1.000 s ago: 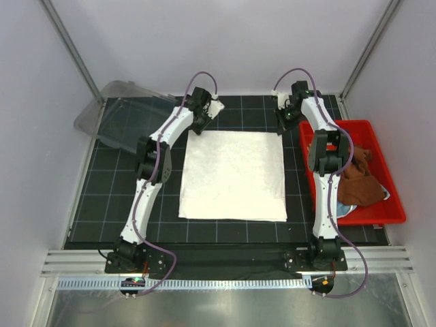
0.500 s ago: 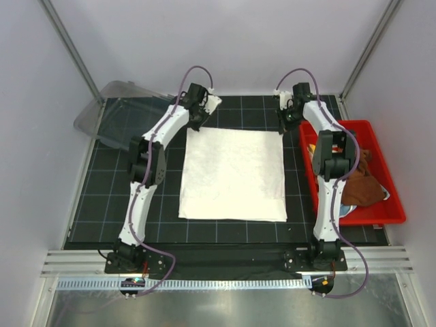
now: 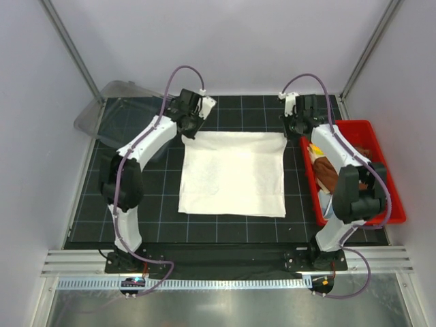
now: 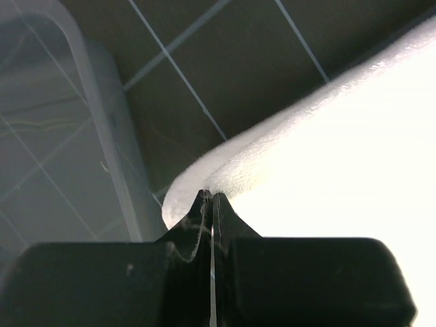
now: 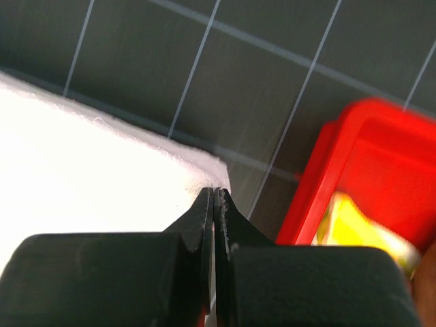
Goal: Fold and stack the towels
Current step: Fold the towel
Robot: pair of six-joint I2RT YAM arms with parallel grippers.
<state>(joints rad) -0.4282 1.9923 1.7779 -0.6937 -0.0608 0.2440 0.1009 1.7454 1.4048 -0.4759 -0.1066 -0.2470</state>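
My left gripper should continue going toward the towel's near edge (image 3: 184,211) and let go there, because the cream-white towel's far edge (image 3: 238,133) is tight and parallel to its near edge.
The large cream-white towel (image 3: 231,174) lies with its near part on the black grid mat, its far edge held up. My left gripper (image 3: 190,129) is shut on its far-left corner; in the left wrist view the jaws (image 4: 210,195) pinch the rounded towel edge (image 4: 327,150). My right gripper (image 3: 294,131) is shut on the far-right corner; in the right wrist view the jaws (image 5: 214,191) pinch the towel corner (image 5: 88,163). The rust-brown towel (image 3: 328,172) and a yellow towel (image 3: 315,154) lie in the red bin (image 3: 395,204). The yellow towel also shows in the right wrist view (image 5: 354,228). The light-blue towel is partly hidden by the right arm.
A clear plastic container (image 3: 122,116) sits at the back left, close to the left gripper, and also shows in the left wrist view (image 4: 54,136). The red bin stands along the mat's right edge and its rim (image 5: 340,157) is next to the right gripper. The right arm's elbow hangs over the bin.
Both grippers have lifted the towel's far corners. Both elbows have swung outward, the right one over the red bin. The far edge now looks pulled wider.
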